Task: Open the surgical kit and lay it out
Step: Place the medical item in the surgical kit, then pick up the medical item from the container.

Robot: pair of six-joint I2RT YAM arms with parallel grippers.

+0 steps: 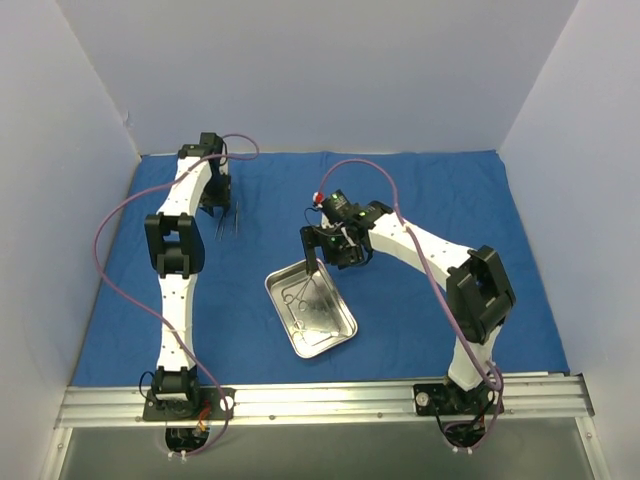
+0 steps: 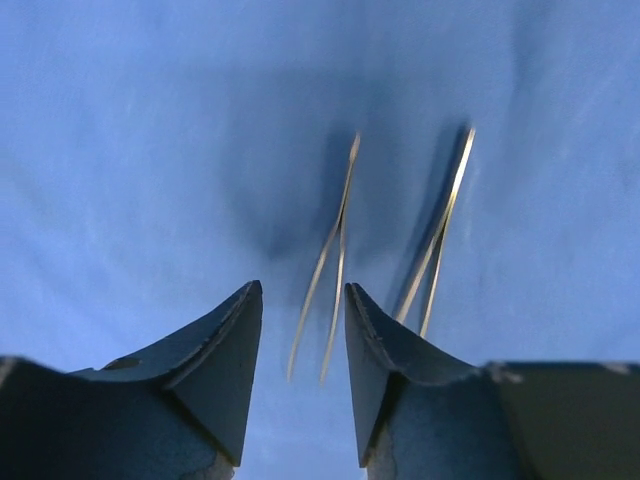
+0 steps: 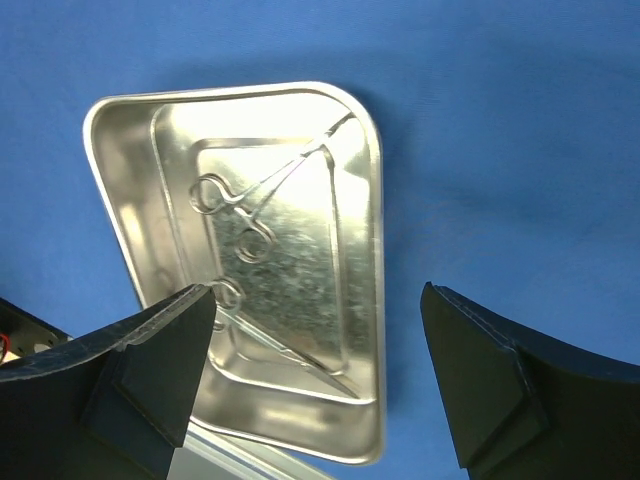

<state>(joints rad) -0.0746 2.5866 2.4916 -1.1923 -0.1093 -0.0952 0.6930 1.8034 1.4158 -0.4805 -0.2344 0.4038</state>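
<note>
My gripper is about to lift the crossed pair (image 3: 240, 205) from the tray, and the pair will come free alone, because a gap (image 3: 246, 273) separates it from the second instrument.
The blue cloth wrap (image 1: 420, 200) lies spread flat over the table. The steel tray (image 1: 338, 328) sits on it near the middle front, with two ring-handled instruments (image 1: 303, 295) inside. In the right wrist view these are one crossed pair (image 3: 250, 200) and a second one (image 3: 290, 345) along the tray's (image 3: 376, 220) floor. My right gripper (image 1: 322, 258) (image 3: 318, 292) hangs open above the tray's far end. Two thin tweezer-like instruments (image 1: 228, 225) lie side by side on the cloth at the back left. My left gripper (image 1: 222, 207) (image 2: 303, 292) is open over them, one instrument (image 2: 330, 270) between its jaws untouched, the other (image 2: 440, 235) to the right.
Pale walls close in the table on the left, back and right. An aluminium rail (image 1: 330, 400) carrying both arm bases runs along the front edge. Purple cables (image 1: 110, 230) loop beside each arm.
</note>
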